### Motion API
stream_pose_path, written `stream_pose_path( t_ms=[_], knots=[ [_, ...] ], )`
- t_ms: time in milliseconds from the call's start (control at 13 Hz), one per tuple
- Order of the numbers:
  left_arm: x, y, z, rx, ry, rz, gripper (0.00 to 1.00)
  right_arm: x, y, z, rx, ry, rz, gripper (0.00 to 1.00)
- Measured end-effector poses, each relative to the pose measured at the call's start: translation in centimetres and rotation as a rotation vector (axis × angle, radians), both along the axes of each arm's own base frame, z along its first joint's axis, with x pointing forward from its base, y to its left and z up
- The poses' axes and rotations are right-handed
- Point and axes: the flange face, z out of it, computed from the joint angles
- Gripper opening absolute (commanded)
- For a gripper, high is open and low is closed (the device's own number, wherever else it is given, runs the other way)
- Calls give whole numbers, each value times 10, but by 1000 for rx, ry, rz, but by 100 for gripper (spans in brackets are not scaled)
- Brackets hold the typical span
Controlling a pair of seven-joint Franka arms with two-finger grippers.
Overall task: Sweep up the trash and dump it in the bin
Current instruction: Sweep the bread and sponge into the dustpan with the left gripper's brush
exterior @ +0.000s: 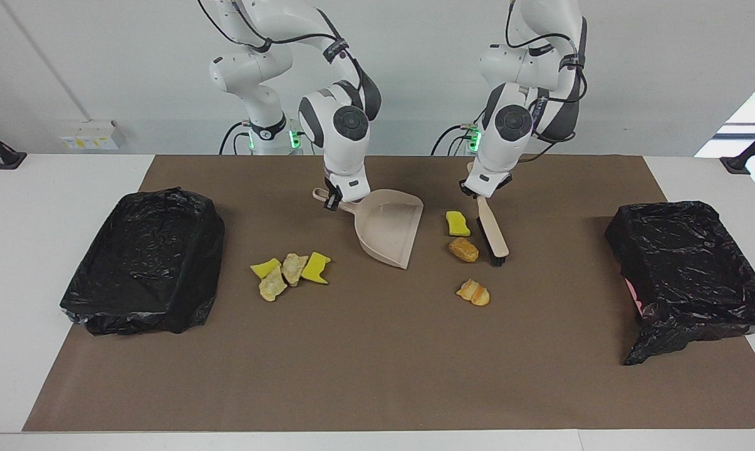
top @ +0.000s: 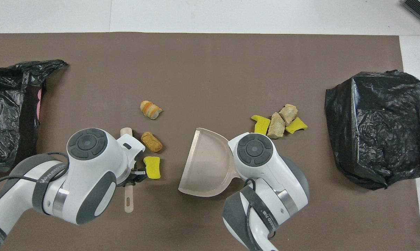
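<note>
The robot's left gripper should first sweep the near scraps (top: 153, 167) into the dustpan. It should then bring the brush back behind the striped bread piece (top: 150, 109), because that piece lies off the line of this stroke.
My left gripper (exterior: 477, 191) is shut on the handle of the beige brush (exterior: 494, 233). Its black bristles are down at the mat, just beside a golden-brown lump (exterior: 463, 249) and a yellow sponge piece (exterior: 457, 223). My right gripper (exterior: 334, 199) is shut on the handle of the beige dustpan (exterior: 390, 228). The pan's open mouth faces those two scraps across a small gap. A striped bread piece (exterior: 473, 292) lies farther from the robots. Several more scraps (exterior: 291, 269) sit clustered toward the right arm's end.
Two bins lined with black bags stand on the brown mat (exterior: 377, 363). One bin (exterior: 145, 260) is at the right arm's end and the other bin (exterior: 687, 269) at the left arm's end. From above, the left wrist covers most of the brush (top: 128, 200).
</note>
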Motion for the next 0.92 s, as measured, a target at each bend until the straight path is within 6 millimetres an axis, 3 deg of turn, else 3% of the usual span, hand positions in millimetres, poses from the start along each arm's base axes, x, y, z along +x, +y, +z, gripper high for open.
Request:
stream_pose_path(
  t_ms=[230,461,768,921],
  knots=[
    [-11,-29,-8,-39,-77,-55,0,0,0,0,0,0,0,0],
    [-30,-74,-15,-79,-109,-136,0,0,0,0,0,0,0,0],
    [-75,-136,-10,-155,-113,-241,0,0,0,0,0,0,0,0],
    [-85,-156,1,-181,-124,-271,0,0,0,0,0,0,0,0]
  ],
)
